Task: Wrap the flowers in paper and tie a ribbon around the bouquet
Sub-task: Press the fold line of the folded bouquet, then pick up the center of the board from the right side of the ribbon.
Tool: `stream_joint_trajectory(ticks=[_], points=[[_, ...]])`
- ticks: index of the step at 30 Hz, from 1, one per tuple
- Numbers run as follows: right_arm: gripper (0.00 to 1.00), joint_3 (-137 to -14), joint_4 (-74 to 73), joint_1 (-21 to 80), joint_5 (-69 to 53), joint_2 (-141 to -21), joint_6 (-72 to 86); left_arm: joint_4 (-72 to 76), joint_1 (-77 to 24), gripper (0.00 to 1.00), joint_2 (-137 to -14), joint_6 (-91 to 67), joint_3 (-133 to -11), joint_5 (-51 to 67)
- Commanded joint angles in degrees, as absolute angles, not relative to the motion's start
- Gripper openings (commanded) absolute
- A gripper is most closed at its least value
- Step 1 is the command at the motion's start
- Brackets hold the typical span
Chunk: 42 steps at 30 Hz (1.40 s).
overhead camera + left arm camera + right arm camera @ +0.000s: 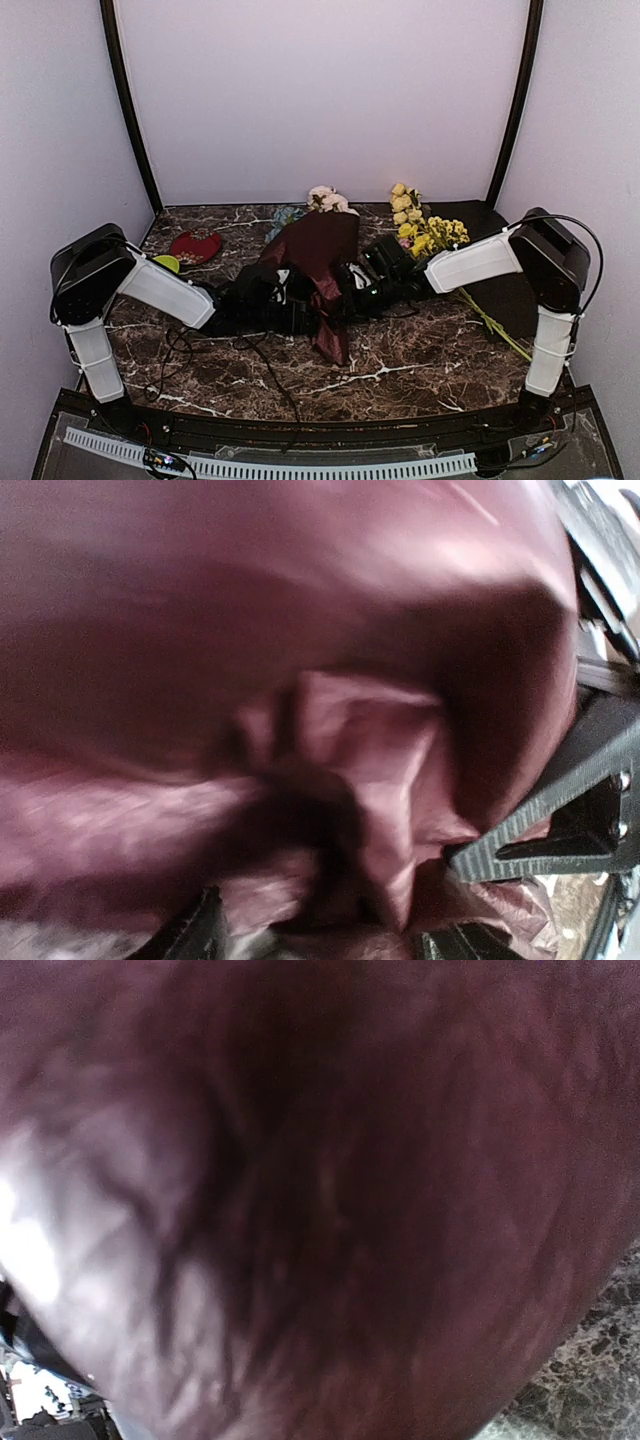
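The ribbon (272, 371) trails loosely next to the paper neck (325, 306) that my right gripper keeps steady, so I need to move my left gripper back, pull the ribbon tight and carry it across.
The bouquet (318, 252) lies in the middle of the table, its crinkled burgundy paper (300, 630) narrowing toward me. Pink and white roses (328, 199) and a blue cluster (284, 215) poke out at its far end. My left gripper (292, 298) stands open, its fingertips (196, 936) straddling the pinched paper neck. My right gripper (346, 286) presses in from the other side. One of its ribbed fingers (545, 830) touches a paper fold. Paper (320, 1200) fills the right wrist view and hides its jaws. The thin dark ribbon (262, 362) trails in loose loops over the near table.
Yellow-blossomed stems (425, 232) lie at the back right, with a long green stalk (495, 325) running toward the right arm. A red heart-shaped lump (195, 245) and a small yellow-green thing (167, 263) sit at the back left.
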State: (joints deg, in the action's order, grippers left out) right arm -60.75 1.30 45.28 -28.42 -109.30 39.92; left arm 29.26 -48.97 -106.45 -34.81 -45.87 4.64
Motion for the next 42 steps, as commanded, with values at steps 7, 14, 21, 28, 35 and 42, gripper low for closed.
stream_joint_trajectory(ticks=[7,14,21,28,35,42], points=[[0.0,-60.4,-8.2,46.8,-25.5,-112.1,36.4,11.6,-48.2,0.65,-93.9,-34.2,-42.2,-10.1],[0.0,-60.7,-8.7,46.8,-24.3,-111.8,36.1,-4.2,-43.8,0.69,-82.9,-29.2,-43.7,-11.9],[0.0,-60.8,-8.6,46.9,-23.5,-110.7,35.8,-15.6,-38.2,0.61,-74.3,-29.2,-39.5,-12.4],[0.0,-61.1,-9.0,47.0,-23.6,-110.2,35.4,-11.1,-42.3,0.51,-72.7,-15.6,-37.2,0.3],[0.0,-61.3,-9.4,47.0,-23.7,-110.0,35.3,-7.2,-55.0,0.61,-75.1,6.8,-37.8,17.0],[0.0,-61.3,-10.0,47.0,-23.8,-109.4,35.1,-26.8,-56.8,0.66,-82.8,28.2,-47.2,15.5]])
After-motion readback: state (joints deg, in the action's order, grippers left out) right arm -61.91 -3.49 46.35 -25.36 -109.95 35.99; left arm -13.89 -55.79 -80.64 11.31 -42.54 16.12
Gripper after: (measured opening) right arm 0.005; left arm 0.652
